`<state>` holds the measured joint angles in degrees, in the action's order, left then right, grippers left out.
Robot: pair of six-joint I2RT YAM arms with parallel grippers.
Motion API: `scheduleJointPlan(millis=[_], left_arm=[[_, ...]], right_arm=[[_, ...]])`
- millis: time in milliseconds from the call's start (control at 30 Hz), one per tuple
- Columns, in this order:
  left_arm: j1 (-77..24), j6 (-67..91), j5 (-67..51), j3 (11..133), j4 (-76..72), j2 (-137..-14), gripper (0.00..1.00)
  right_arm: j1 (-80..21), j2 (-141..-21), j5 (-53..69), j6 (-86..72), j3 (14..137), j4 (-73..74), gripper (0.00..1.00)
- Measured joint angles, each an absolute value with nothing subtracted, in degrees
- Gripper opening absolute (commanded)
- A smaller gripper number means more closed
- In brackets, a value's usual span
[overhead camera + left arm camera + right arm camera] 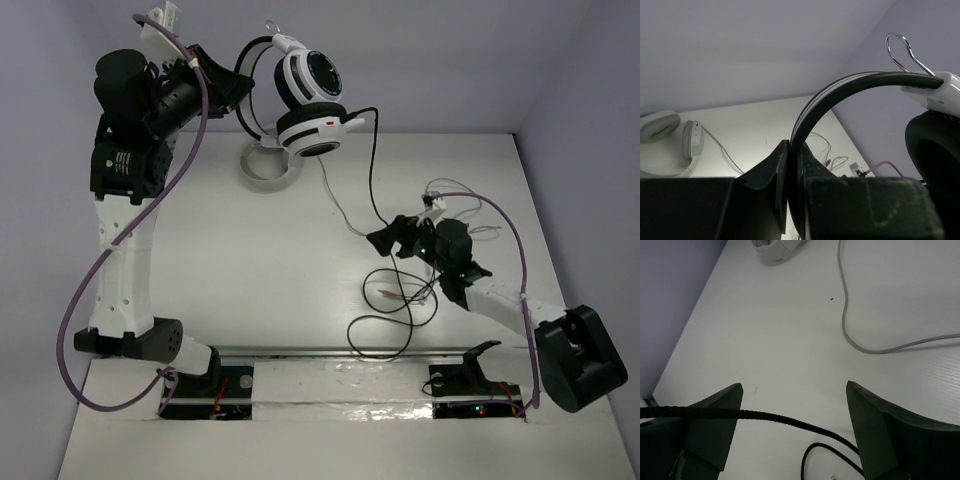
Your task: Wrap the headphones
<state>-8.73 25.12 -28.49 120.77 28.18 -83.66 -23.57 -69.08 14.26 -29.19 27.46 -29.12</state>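
The black cable (790, 422) is lying loose across the open fingers of my right gripper, so next I close them on the cable and then carry it around the black-and-white headphones (312, 130).
The black-and-white headphones (305, 90) hang in the air at the back. My left gripper (218, 78) is shut on their black headband (840, 90), which runs up between the jaws to the black ear pad (935, 150). Their thin black cable (372, 160) drops from the lower earcup to my right gripper (392, 236), then lies in loops (395, 305) on the table with a red plug (386, 292). In the right wrist view the right gripper (795, 400) is open. The black cable (780, 417) crosses loosely between its fingers, low over the table.
A pale grey headset (268, 165) lies on the table under the held headphones. Its light grey cable (850, 335) snakes right, past the right gripper. The side walls stand close at left and right.
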Motion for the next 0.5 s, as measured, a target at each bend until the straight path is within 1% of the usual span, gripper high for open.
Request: scheduleJointPlan(millis=[67,233,267,300,333,400,433,467,500], left_arm=[[-8.7,25.4,-28.6,120.3,27.7,-83.9,0.00],[-8.5,26.6,-29.2,117.1,26.1,-84.3,0.00],[-8.5,26.8,-29.3,116.7,26.0,-84.6,0.00],[-8.5,26.9,-29.3,116.6,26.0,-84.9,0.00],[-8.5,26.9,-29.3,116.6,26.0,-85.1,0.00],[-8.5,26.9,-28.9,116.5,26.0,-85.3,0.00],[-8.5,26.9,-28.8,116.0,25.8,-85.3,0.00],[-8.5,26.9,-28.8,115.5,25.6,-85.1,0.00],[-8.5,26.9,-28.8,114.2,24.6,-84.8,0.00]], right_arm=[[-23.6,-68.3,15.5,-30.0,26.0,-30.1,0.87],[-23.6,-70.3,17.1,-31.1,25.3,-31.2,0.87],[-23.6,-71.1,17.2,-31.2,25.4,-31.4,0.86],[-23.6,-72.1,17.2,-31.2,25.5,-31.6,0.82],[-23.6,-72.8,17.2,-31.2,25.5,-31.6,0.73],[-23.6,-73.6,17.3,-31.5,25.5,-31.7,0.67],[-23.6,-73.6,17.5,-31.9,25.5,-31.9,0.60],[-23.6,-73.7,17.8,-32.1,25.5,-32.4,0.58],[-23.6,-73.8,18.2,-32.5,25.5,-33.2,0.59]])
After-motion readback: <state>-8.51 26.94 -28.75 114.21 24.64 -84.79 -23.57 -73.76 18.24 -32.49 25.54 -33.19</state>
